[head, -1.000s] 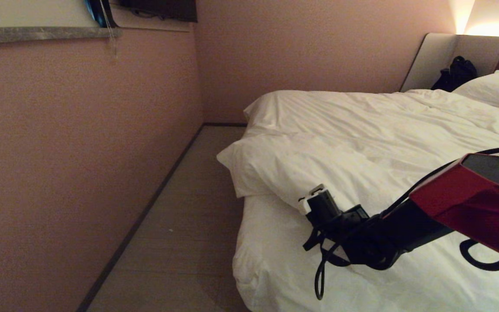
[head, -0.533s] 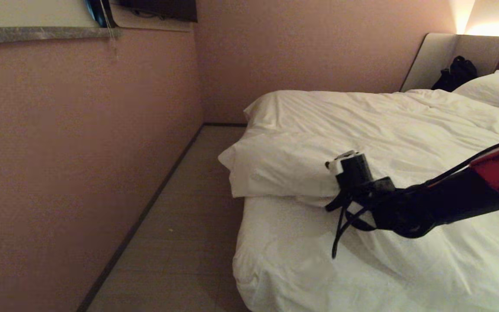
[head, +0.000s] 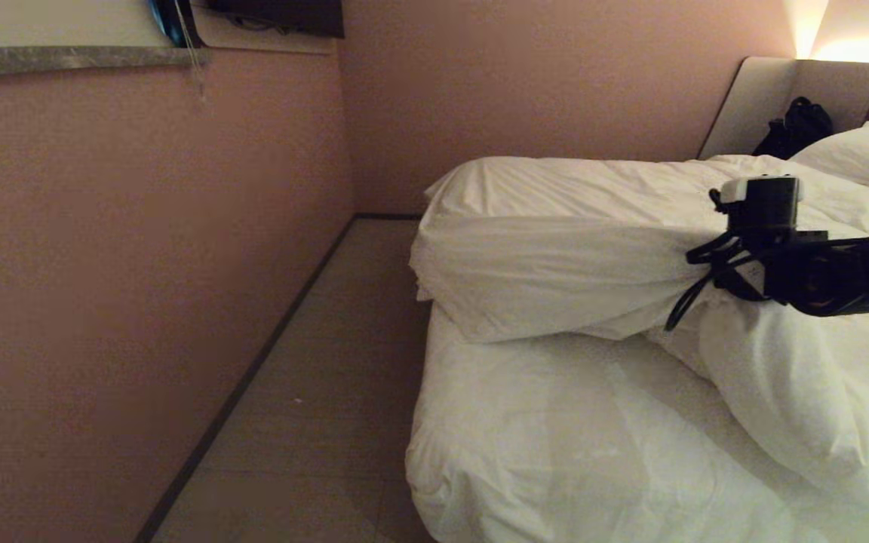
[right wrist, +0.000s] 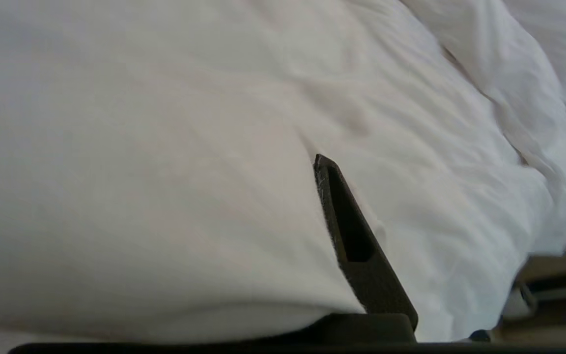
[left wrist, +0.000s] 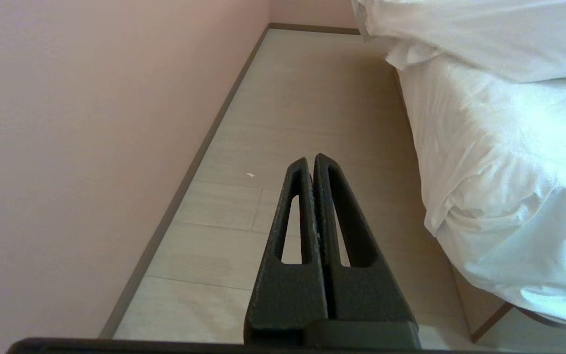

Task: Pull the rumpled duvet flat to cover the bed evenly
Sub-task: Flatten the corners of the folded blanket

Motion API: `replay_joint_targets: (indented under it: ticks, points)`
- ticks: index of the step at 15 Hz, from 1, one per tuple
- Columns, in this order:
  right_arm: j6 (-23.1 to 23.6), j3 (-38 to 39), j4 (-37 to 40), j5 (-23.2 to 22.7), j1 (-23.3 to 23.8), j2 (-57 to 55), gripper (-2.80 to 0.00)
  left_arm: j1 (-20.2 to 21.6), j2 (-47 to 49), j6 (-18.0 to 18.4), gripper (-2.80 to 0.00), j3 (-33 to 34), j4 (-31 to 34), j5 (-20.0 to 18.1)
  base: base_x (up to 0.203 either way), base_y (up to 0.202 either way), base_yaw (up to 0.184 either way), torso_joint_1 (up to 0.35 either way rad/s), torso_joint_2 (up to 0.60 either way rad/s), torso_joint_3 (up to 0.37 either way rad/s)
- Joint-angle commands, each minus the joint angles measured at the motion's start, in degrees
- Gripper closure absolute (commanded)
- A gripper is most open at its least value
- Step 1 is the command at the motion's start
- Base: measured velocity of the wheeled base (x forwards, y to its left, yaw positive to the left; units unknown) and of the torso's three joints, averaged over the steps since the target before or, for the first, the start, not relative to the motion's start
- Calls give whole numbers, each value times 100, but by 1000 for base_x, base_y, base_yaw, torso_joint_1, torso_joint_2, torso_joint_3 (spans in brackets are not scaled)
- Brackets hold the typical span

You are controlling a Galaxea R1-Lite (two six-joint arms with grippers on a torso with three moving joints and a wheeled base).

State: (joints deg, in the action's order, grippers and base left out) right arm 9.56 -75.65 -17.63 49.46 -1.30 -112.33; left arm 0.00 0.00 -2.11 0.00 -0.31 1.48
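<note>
The duvet's gathered cloth [head: 671, 271] is in my right gripper beside the open sheet [head: 599, 394]. I should go on pulling it down toward the sheet until it settles, then let go.
The white duvet [head: 593, 256] lies bunched across the bed's middle, its near edge lifted and folded back, with the bare white sheet of the bed [head: 555, 437] showing below it. My right arm's wrist [head: 763, 200] hangs over the duvet's right part, and cloth gathers tightly under it. In the right wrist view the right gripper [right wrist: 313, 163] is shut on the duvet [right wrist: 165, 172]. One black finger [right wrist: 356, 246] shows there, and cloth hides the other. My left gripper [left wrist: 311, 160] is shut and empty, parked above the floor beside the bed.
A pink wall [head: 140, 264] runs along the left, with a narrow strip of floor [head: 314, 392] between it and the bed. A pillow [head: 864, 154] and a black bag [head: 796, 124] rest by the beige headboard [head: 759, 90] at the far right.
The right gripper shut on the duvet near its lower edge, then rose and swung right toward the headboard, dragging the duvet with it and baring more sheet. The left arm stayed still.
</note>
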Motion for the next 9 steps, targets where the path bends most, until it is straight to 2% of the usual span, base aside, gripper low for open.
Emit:
replay_joint_targets:
  ticks: [1,6,9]
  points:
    - [-1,-162,-38,-119,388,-289,0,0,0,0,0,0,-4,2,0,0,0,0,0,0]
    - [-61,-451,-80,21,969,-1250,0,0,0,-7,0,0,-4,2,0,0,0,0,0,0]
    - [-201,-389,-57,2,991,-1300,0,0,0,0,0,0,-4,2,0,0,0,0,0,0]
